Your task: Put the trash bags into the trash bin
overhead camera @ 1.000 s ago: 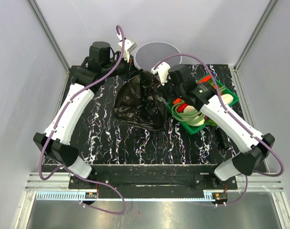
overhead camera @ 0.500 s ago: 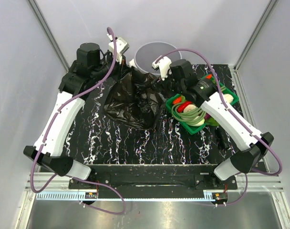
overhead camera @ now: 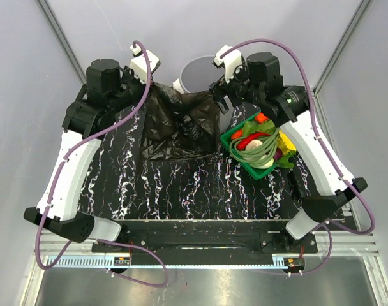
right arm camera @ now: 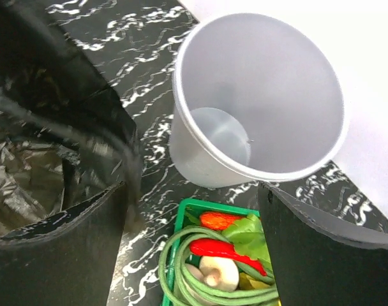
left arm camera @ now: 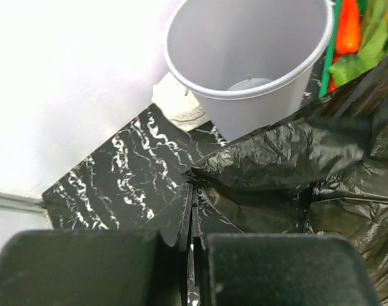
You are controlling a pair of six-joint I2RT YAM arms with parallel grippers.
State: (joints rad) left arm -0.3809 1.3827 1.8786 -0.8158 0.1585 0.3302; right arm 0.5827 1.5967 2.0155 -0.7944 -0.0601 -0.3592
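My right gripper will pull the rim of the empty light-grey trash bin (right arm camera: 254,102), and the bin should come forward upright because it stands on a broad flat bottom (right arm camera: 222,136).
The black trash bag (overhead camera: 181,124) hangs stretched between my two grippers just in front of the light-grey trash bin (overhead camera: 203,69), its lower part on the table. My left gripper (overhead camera: 154,89) is shut on the bag's left upper edge; in the left wrist view the film (left arm camera: 296,166) runs out from between the closed jaws (left arm camera: 193,217), with the bin (left arm camera: 245,57) beyond. My right gripper (overhead camera: 219,99) is open (right arm camera: 193,191); the bag (right arm camera: 47,127) drapes against its left finger (right arm camera: 85,242). The bin (right arm camera: 264,95) is empty.
A green basket (overhead camera: 227,141) of vegetables stands right of the bag, close under the right gripper (right arm camera: 181,229). A small white wrapped roll (left arm camera: 178,105) lies at the bin's left foot. The back wall is right behind the bin.
Both arms have risen, and the left one has moved out to the left. The bag's top edge has been lifted and spread wider between them.
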